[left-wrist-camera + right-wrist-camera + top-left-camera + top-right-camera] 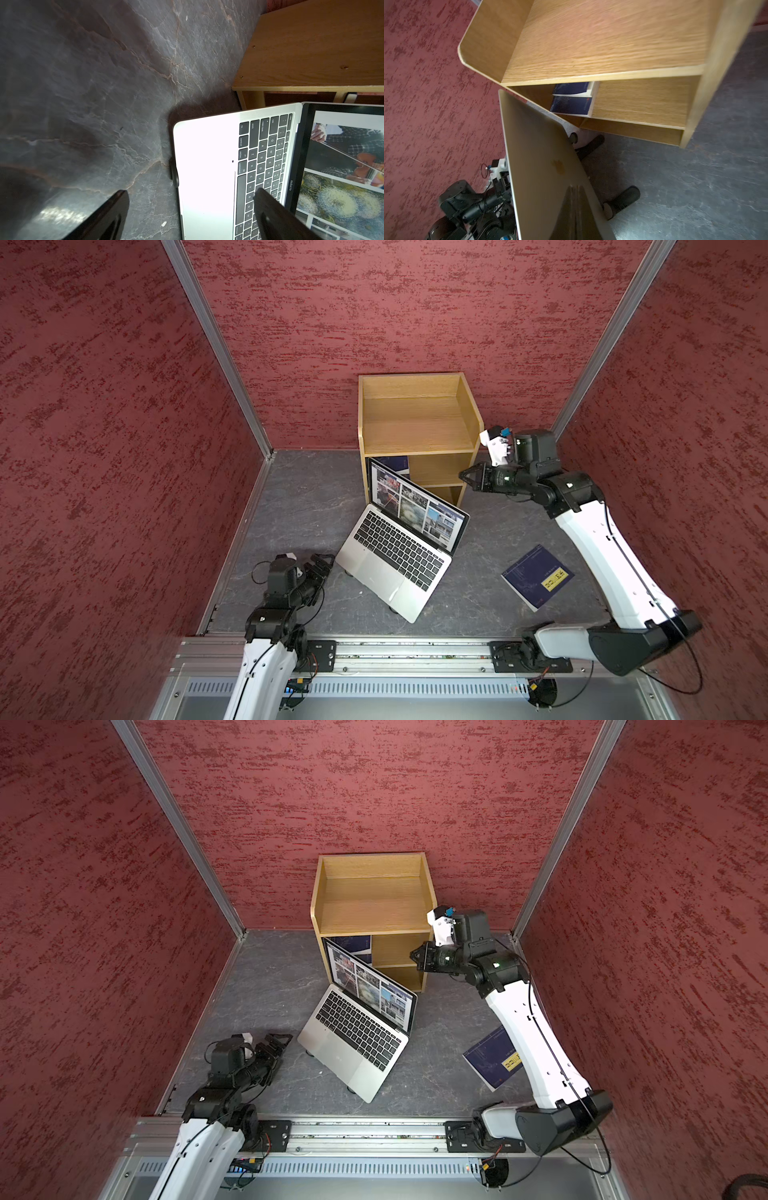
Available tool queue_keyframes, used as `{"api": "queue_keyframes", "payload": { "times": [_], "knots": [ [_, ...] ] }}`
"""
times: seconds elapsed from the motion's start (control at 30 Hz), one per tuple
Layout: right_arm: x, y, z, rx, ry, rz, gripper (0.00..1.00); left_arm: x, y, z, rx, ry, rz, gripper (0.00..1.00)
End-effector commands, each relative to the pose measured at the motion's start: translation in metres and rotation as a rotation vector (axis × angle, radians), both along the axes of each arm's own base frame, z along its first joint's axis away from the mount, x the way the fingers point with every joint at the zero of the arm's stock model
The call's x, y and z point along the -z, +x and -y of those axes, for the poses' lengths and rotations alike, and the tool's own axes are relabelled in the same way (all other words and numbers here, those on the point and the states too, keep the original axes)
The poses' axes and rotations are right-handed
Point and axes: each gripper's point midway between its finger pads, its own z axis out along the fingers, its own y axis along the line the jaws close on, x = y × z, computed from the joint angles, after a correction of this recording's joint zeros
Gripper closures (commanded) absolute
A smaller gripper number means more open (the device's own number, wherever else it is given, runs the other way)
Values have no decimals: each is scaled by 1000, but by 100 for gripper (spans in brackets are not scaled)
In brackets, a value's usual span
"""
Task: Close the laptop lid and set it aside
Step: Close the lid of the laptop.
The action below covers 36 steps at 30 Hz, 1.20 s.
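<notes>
The laptop base is unheld on its black stand [392,609]. My left gripper needs to steady the front corner [340,557] first, before my right gripper pushes the laptop's lid down.
The silver-grey laptop [399,560] [353,1040] stands open in the middle of the dark table, raised on a black stand. The laptop lid [419,506] [370,982] is up, its screen showing photos. My left gripper [326,562] [282,1042] hovers open by the laptop's front left corner. In the left wrist view the left gripper [191,191] frames the palm rest of the laptop [207,166], holding nothing. My right gripper [463,477] [413,957] [574,187] is shut on nothing, just behind the lid's silver back [542,162]. Contact cannot be told.
A wooden shelf unit [415,418] [374,903] stands right behind the lid, with dark blue books [571,97] in its middle compartment. Another dark blue book [538,576] lies flat on the table at the right. Black stand feet [623,199] stick out under the laptop. Red walls enclose three sides.
</notes>
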Motion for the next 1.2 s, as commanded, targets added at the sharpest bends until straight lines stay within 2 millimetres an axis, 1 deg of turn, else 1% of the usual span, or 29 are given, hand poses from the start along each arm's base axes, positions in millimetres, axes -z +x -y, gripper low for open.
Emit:
{"api": "queue_keyframes", "payload": {
  "times": [0.0,0.13,0.27,0.53,0.7,0.83,1.0,1.17],
  "knots": [
    [0,-8,-19,-69,-31,2,100,-7,9,7,18,-29,55,4],
    [-1,-15,-44,-137,-53,10,100,-1,10,11,30,-33,46,9],
    [1,-22,-58,-169,-65,11,100,0,11,16,47,-9,49,12],
    [14,-37,-70,-195,-110,-2,100,4,13,26,71,21,41,20],
    [13,-44,-74,-197,-109,2,100,8,15,27,72,38,23,26],
    [14,-55,-83,-220,-89,0,100,12,15,28,67,49,10,28],
    [22,-68,-93,-247,-85,-17,100,15,15,28,60,67,-3,28],
    [35,-77,-101,-260,-78,-46,100,18,15,30,54,82,-5,33]
  ]
}}
